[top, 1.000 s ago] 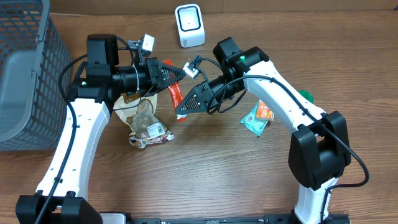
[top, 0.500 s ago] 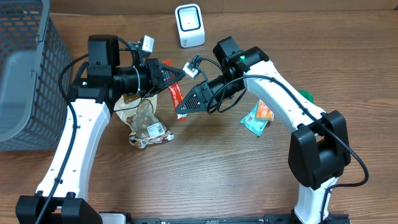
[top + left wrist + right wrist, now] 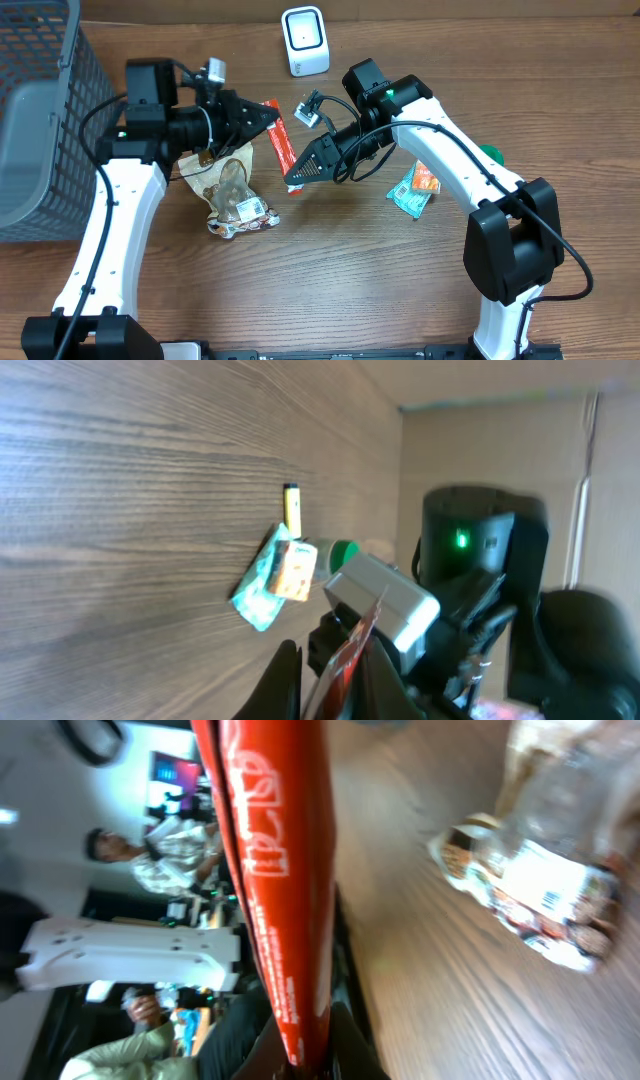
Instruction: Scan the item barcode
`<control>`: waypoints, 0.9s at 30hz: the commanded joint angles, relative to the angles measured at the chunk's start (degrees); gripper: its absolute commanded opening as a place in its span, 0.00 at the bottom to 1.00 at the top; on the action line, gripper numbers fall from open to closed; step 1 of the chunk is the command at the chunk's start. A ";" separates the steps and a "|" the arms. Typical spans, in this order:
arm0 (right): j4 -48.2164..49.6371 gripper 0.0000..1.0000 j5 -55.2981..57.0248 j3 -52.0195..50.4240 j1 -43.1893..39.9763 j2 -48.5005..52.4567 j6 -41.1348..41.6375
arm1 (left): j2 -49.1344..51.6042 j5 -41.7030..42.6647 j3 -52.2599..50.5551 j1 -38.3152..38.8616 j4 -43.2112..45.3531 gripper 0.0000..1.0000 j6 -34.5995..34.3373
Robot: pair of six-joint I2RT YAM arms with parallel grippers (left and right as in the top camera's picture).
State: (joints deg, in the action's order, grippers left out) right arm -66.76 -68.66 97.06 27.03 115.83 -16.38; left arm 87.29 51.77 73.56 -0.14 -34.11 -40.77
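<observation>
My left gripper should open first, because both grippers are closed on the red packet's ends point(image 3: 272, 106). My right gripper will then carry the red packet to the white barcode scanner point(image 3: 305, 40).
A long red packet point(image 3: 281, 145) hangs in the air between both grippers, below the white barcode scanner point(image 3: 304, 40) at the table's back edge. My left gripper point(image 3: 266, 115) is open at its upper end, letting go, and the red packet point(image 3: 350, 655) shows between the left gripper point(image 3: 335, 680) fingers. My right gripper point(image 3: 295, 180) is shut on its lower end. In the right wrist view the red packet point(image 3: 270, 870) runs up from the right gripper point(image 3: 305, 1055). No barcode is visible on it.
A clear snack bag point(image 3: 232, 195) lies on the table under the left arm. A green and orange packet point(image 3: 415, 190) lies to the right, with a green item point(image 3: 490, 152) beyond the right arm. A grey wire basket point(image 3: 40, 110) stands at the left edge.
The left arm has pulled back to the left without the packet's upper end, which has stayed in place. The packet's slant has hardly changed. The right gripper has barely shifted.
</observation>
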 commanded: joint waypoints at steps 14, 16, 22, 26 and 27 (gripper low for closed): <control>-0.22 0.04 8.74 0.13 -4.13 -0.74 4.63 | -0.39 36.68 0.42 -6.84 1.44 0.04 -13.38; -0.39 0.04 10.21 0.13 -4.72 -0.74 4.66 | -0.42 38.91 0.42 -6.71 1.25 0.04 -13.42; -2.32 0.04 13.16 0.13 -6.43 -0.74 4.61 | -0.83 38.88 0.42 -5.53 0.90 0.13 -13.25; -3.02 0.04 15.69 0.13 -7.21 -0.74 4.61 | -0.83 38.88 0.42 -3.78 0.94 0.41 -13.22; -3.13 0.04 16.13 0.13 -7.41 -0.74 4.61 | -0.83 38.86 0.42 -3.26 0.94 0.48 -13.25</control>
State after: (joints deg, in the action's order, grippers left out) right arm -69.91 -54.70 97.06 20.38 115.83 -11.81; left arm 87.29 88.55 73.54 -4.78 -33.10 -53.91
